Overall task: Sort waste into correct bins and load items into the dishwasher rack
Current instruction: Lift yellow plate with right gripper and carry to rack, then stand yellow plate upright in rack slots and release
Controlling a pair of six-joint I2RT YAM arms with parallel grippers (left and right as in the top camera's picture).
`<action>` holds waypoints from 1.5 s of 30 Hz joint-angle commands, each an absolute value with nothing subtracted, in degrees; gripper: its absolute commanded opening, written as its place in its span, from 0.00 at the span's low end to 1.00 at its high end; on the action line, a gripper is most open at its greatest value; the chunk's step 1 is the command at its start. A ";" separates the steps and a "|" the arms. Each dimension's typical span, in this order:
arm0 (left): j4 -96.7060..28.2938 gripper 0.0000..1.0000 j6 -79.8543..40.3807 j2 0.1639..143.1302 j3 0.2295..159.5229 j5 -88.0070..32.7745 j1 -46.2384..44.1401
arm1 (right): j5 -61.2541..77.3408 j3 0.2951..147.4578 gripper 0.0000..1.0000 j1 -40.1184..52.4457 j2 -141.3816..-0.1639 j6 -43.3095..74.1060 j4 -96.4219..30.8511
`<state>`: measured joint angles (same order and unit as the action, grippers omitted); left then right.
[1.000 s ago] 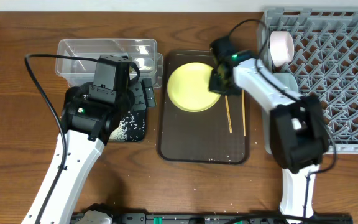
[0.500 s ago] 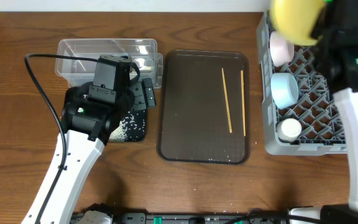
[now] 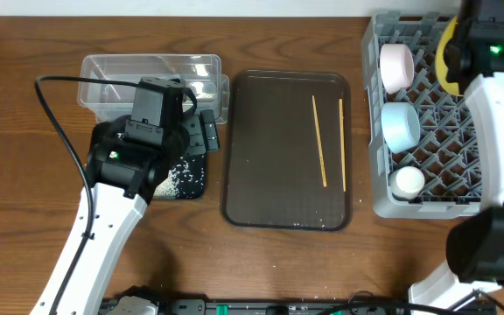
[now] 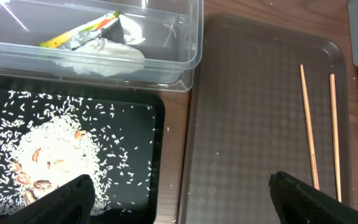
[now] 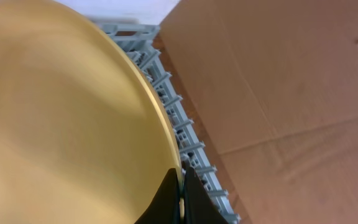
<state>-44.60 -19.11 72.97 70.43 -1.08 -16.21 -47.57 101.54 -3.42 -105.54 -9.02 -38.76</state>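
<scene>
The yellow plate (image 3: 446, 59) is leaning over the rack, away from the pale pink bowl, so the robot's right gripper should bring it back and set it upright in the rack's pegs (image 3: 423, 66) next to that bowl.
My right gripper (image 5: 180, 198) is shut on the rim of the yellow plate (image 5: 61, 124). It holds the plate on edge (image 3: 447, 59) over the back of the grey dishwasher rack (image 3: 462, 157). In the rack stand a pale pink bowl (image 3: 396, 66), a light blue bowl (image 3: 401, 125) and a white cup (image 3: 407, 181). Two chopsticks (image 3: 319, 140) lie on the brown serving tray (image 3: 269, 175). My left gripper (image 4: 179, 205) is open and empty, above the gap between the black tray (image 4: 135, 124) of rice crumbs (image 4: 48, 146) and the serving tray. The clear tub (image 4: 188, 37) holds the green-and-orange wrapper (image 4: 82, 28).
The rack's wall (image 5: 173, 118) shows beside the plate in the right wrist view, with flat brown cardboard (image 5: 278, 93) behind it. The clear tub (image 3: 147, 74) and black tray (image 3: 186, 179) lie left of the serving tray. A pale lump (image 4: 104, 53) lies in the tub.
My right gripper took the yellow plate off the serving tray, carried it up and right, and now holds it on edge over the rack. The left arm has not moved.
</scene>
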 commanded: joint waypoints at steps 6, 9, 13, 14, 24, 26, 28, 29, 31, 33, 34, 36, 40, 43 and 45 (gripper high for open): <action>-44.56 0.92 -18.96 73.10 70.35 -0.40 -15.97 | -49.30 101.45 0.01 -4.82 -111.96 -12.53 -35.57; -44.56 0.92 -18.98 73.10 70.35 -0.40 -15.97 | -49.23 101.45 0.01 -5.04 -113.54 -12.51 -34.63; -44.56 0.92 -18.96 73.10 70.35 -0.40 -15.97 | -48.10 101.45 0.01 -5.08 -115.02 -12.51 -33.80; -44.56 0.92 -18.96 73.10 70.35 -0.40 -15.97 | -47.70 101.45 0.01 -5.08 -115.33 -12.51 -33.87; -44.56 0.92 -18.96 73.10 70.35 -0.40 -15.97 | -47.75 101.47 0.01 -6.13 -112.71 -11.33 -29.26; -44.56 0.92 -18.96 73.10 70.35 -0.40 -15.97 | -47.70 101.47 0.01 -6.31 -111.53 -12.60 -28.62; -44.56 0.92 -18.96 73.10 70.35 -0.38 -15.97 | -47.62 101.47 0.01 -6.33 -110.85 -14.52 -28.03; -44.56 0.92 -18.96 73.10 70.35 -0.38 -15.97 | -47.59 101.47 0.01 -6.33 -110.76 -15.70 -27.75; -44.56 0.92 -18.96 73.10 70.35 -0.40 -15.97 | -47.51 101.47 0.01 -6.31 -110.78 -17.19 -27.66; -44.56 0.92 -18.96 73.10 70.35 -0.40 -15.97 | -47.51 101.45 0.01 -6.31 -110.80 -17.96 -27.99; -44.56 0.92 -18.96 73.10 70.35 -0.40 -15.97 | -47.53 101.45 0.01 -6.33 -110.80 -17.96 -28.05; -44.56 0.92 -18.96 73.10 70.35 -0.40 -15.97 | -47.51 101.45 0.01 -6.31 -110.80 -18.11 -28.05; -44.56 0.92 -18.96 73.10 70.35 -0.40 -15.97 | -45.10 101.45 0.01 -6.26 -111.02 -18.09 -29.41; -44.56 0.92 -18.96 73.10 70.35 -0.40 -15.97 | -44.99 101.43 0.01 -6.26 -111.35 -18.09 -29.56; -44.56 0.92 -18.96 73.10 70.35 -0.40 -15.97 | -44.97 101.43 0.01 -6.24 -111.57 -18.09 -29.39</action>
<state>-44.58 -19.11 72.97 70.43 -1.08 -16.21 -45.10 101.54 -5.10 -112.42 -17.41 -29.52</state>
